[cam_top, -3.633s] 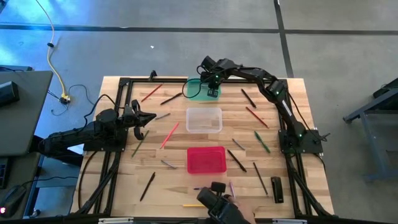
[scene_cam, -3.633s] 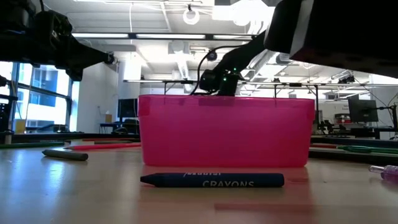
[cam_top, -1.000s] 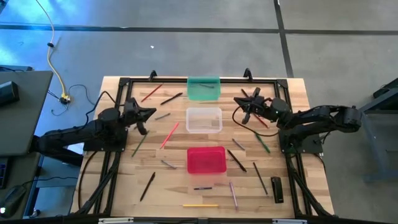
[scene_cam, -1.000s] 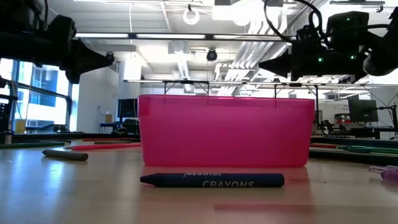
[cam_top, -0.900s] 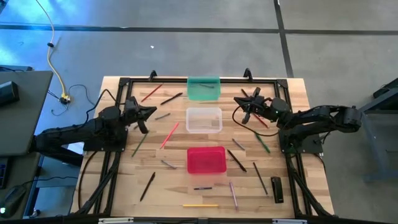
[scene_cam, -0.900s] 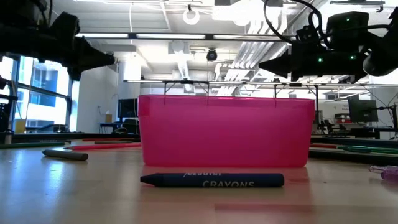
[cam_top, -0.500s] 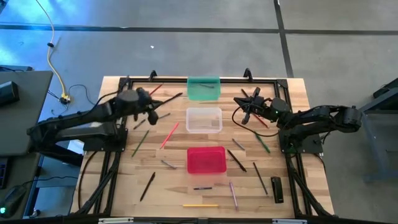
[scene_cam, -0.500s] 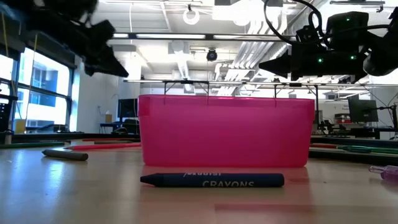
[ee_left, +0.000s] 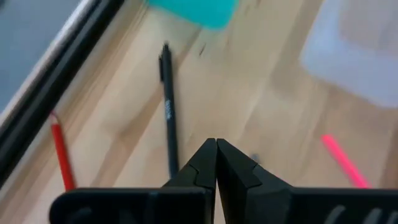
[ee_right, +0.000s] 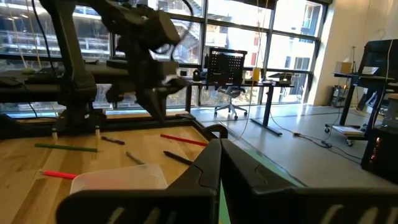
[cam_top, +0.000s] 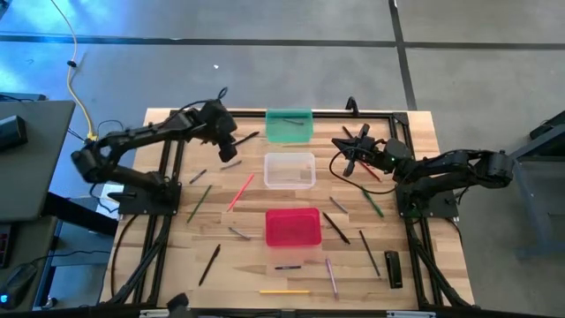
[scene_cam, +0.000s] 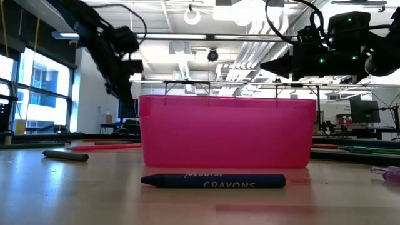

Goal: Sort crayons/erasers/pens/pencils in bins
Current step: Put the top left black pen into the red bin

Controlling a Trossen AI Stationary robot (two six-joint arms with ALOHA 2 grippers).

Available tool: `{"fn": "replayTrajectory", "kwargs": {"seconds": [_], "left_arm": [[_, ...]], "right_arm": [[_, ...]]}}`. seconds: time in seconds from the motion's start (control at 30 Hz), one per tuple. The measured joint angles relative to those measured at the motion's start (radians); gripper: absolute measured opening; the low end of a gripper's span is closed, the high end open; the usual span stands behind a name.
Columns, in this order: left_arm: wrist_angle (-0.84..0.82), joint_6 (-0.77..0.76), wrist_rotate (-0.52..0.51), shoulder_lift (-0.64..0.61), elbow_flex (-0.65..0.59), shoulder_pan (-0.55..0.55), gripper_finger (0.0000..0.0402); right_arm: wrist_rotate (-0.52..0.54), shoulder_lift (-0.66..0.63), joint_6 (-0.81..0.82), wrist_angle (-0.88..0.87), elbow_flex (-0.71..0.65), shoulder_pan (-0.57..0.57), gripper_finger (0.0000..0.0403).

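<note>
The black pen (ee_left: 168,106), clear of the red pencil, lies lengthwise before my left gripper, so I should open my shut fingers and go on down until they straddle its near end (ee_left: 173,163).
Three bins stand in a row down the table's middle: teal (cam_top: 289,125) at the far edge, clear (cam_top: 290,170), and red (cam_top: 293,227), which fills the low view (scene_cam: 228,131). My left gripper (cam_top: 229,152) is shut and empty, pointing down over the wood left of the teal bin. Its wrist view (ee_left: 216,144) shows a black pen (ee_left: 168,112) lying flat just beyond its fingertips, with a red pencil (ee_left: 61,155) beside it. My right gripper (cam_top: 340,146) is shut and empty, held above the table right of the clear bin; its wrist view shows the fingers closed (ee_right: 217,155).
Pens and pencils lie scattered on the wood: a pink pencil (cam_top: 240,192), green pencils (cam_top: 199,203) (cam_top: 372,201), black pens (cam_top: 335,227) (cam_top: 209,263), a yellow pencil (cam_top: 284,291). A blue crayon (scene_cam: 212,181) lies before the red bin. A black frame rail (cam_top: 168,159) borders the table.
My left arm has lowered its gripper and swung from the table's left side toward the far edge and the teal bin. Its gripper has tipped from level to pointing down over the black pen. Its fingers stay shut.
</note>
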Motion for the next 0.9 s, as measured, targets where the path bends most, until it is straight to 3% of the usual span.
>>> {"fn": "replayTrajectory", "kwargs": {"seconds": [0.37,0.6,0.73,0.9], "left_arm": [[-0.090,0.070,0.015,0.270,0.120,0.074,0.0006],[-0.082,0.047,-0.005,0.384,0.167,0.076,0.0064],[-0.060,0.043,-0.065,0.399,0.168,0.076,0.0107],[-0.052,0.058,-0.068,0.421,0.168,0.078,0.0136]], "right_arm": [[0.000,0.000,0.003,0.000,0.000,0.000,0.0000],[0.000,0.000,0.003,-0.002,0.000,0.000,0.0000],[0.000,0.000,0.002,-0.013,0.000,0.000,0.0000],[0.000,0.000,0.001,-0.016,0.000,0.000,0.0000]]}}
